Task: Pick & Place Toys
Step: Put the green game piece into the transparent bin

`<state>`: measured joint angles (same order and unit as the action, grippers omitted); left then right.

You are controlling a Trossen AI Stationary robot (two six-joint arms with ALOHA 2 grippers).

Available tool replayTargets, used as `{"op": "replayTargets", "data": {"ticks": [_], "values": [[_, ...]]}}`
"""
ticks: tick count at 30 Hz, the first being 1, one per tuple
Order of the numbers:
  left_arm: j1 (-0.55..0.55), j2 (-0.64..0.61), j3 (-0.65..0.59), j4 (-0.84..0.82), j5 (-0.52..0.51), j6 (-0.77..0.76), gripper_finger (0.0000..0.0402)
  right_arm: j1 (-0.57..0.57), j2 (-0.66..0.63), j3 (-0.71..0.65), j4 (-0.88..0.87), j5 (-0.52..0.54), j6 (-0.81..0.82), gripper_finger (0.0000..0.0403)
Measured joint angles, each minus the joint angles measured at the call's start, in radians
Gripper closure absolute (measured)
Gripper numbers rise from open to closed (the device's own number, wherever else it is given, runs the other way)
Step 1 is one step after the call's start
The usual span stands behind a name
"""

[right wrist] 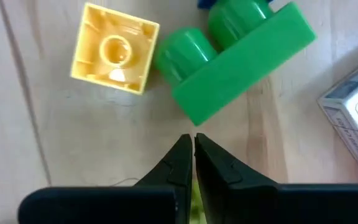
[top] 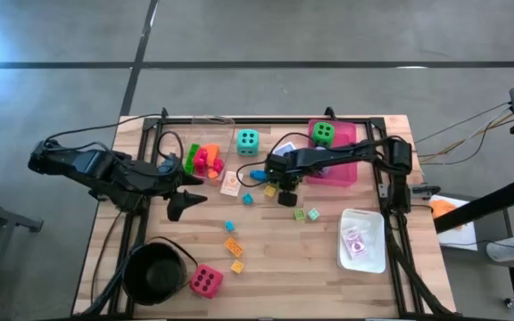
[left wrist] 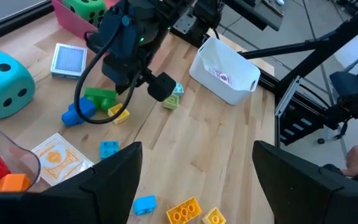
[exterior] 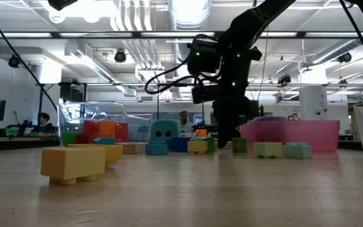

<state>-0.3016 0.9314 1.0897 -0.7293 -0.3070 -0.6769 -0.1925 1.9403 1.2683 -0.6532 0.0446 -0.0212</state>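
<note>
The fingers of my right gripper are closed next to the green block's long side [right wrist: 219, 99]. I should open them, turn and put them on both sides of the green block [right wrist: 244, 65] before I lift it.
My right gripper [right wrist: 192, 142] is shut and points down at the table's middle [top: 286, 189]. Its tips stand right at the side of a green two-stud block [right wrist: 241, 62], which lies on the table next to a yellow block [right wrist: 114, 50] with its hollow side up. My left gripper [left wrist: 197, 186] is open and empty, left of centre [top: 186, 201]. The teal die [top: 247, 141] sits at the far middle. The green die [top: 323, 133] sits in the pink tray [top: 351, 169]. The pink-red die [top: 206, 281] sits at the near edge. A purple die shows partly in the pink tray. My right gripper's shut fingertips [right wrist: 182, 149] come from above at the green block's long side [right wrist: 197, 118]. I cannot tell whether they touch it.
A clear tray [top: 205, 159] with bright blocks is at the far left. A picture card [top: 230, 185] lies beside it. A card box [left wrist: 70, 59] lies near the pink tray. A black pot [top: 154, 272] is at the near left and a white tray [top: 364, 239] at the right. Small blocks [top: 233, 247] are scattered in the middle.
</note>
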Motion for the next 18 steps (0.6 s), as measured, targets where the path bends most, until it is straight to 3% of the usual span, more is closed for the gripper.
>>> {"op": "replayTargets", "data": {"ticks": [6,9,18], "values": [[0.0,0.0,0.0,-0.004,0.0,-0.001,0.0093,-0.013,-0.055,-0.001,0.001,-0.124,0.101,0.0386],[0.0,0.0,0.0,-0.004,0.0,-0.003,0.0093,-0.038,-0.081,-0.001,0.007,-0.174,0.184,0.0364],[0.0,0.0,0.0,-0.004,0.0,-0.004,0.0093,-0.064,-0.078,-0.002,0.148,-0.228,0.368,0.0199]]}}
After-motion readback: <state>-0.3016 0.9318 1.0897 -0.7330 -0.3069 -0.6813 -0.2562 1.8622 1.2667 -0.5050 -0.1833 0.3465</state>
